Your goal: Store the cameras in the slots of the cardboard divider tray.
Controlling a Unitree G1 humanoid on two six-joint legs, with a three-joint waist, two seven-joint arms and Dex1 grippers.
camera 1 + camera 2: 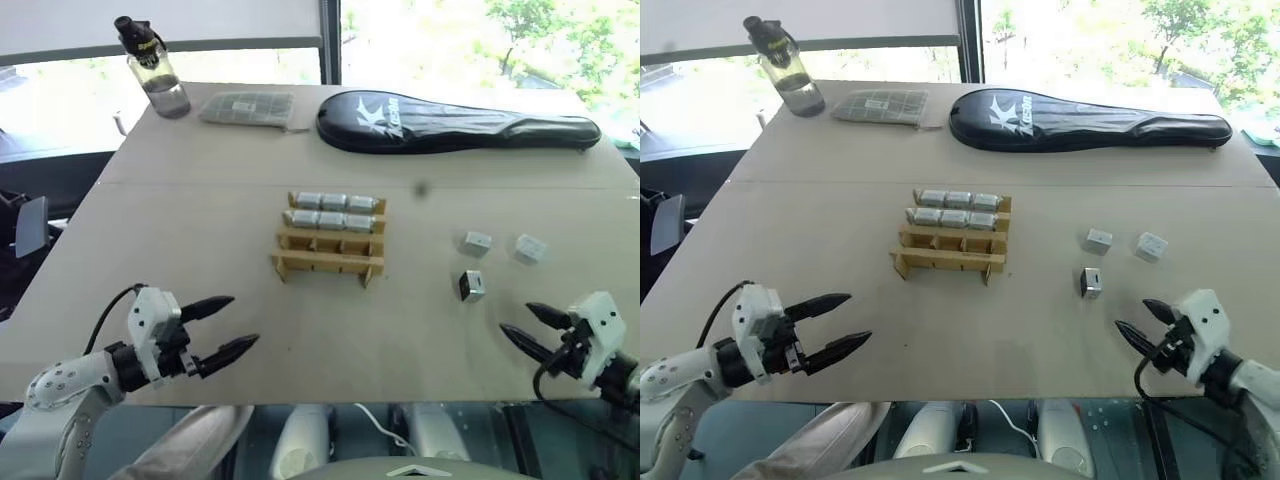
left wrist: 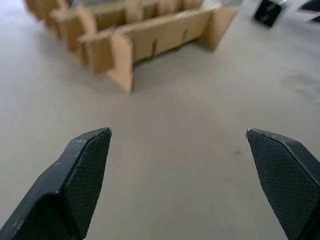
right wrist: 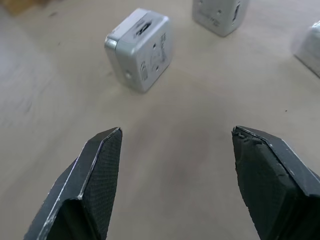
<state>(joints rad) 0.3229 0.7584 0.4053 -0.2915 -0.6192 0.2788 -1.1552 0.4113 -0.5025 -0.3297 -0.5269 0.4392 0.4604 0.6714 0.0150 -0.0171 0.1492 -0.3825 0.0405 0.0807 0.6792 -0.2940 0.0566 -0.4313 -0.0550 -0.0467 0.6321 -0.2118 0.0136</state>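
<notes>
My right gripper is open and heading for the closest camera [image 1: 473, 286], which stands clear of the other loose cameras, so it should keep going and close on its front and back [image 1: 464, 288].
The tan cardboard divider tray [image 1: 330, 240] stands mid-table, its two far rows filled with silver cameras [image 1: 335, 211] and its near row of slots bare. Three loose cameras lie to its right: one with a dark face [image 1: 472, 285] closest to me, two more [image 1: 476, 242] [image 1: 530, 249] beyond it. My right gripper [image 1: 525, 325] hovers open just short of the dark-faced camera [image 3: 141, 48], nothing between its fingers. My left gripper [image 1: 235, 322] is open and holds nothing at the near left, well short of the tray [image 2: 150, 37].
Along the far edge sit a water bottle [image 1: 152, 68], a flat grey grid-patterned packet [image 1: 247, 108] and a black racket case [image 1: 450, 122]. The table's front edge runs just under both grippers. Bare tabletop lies between the tray and the grippers.
</notes>
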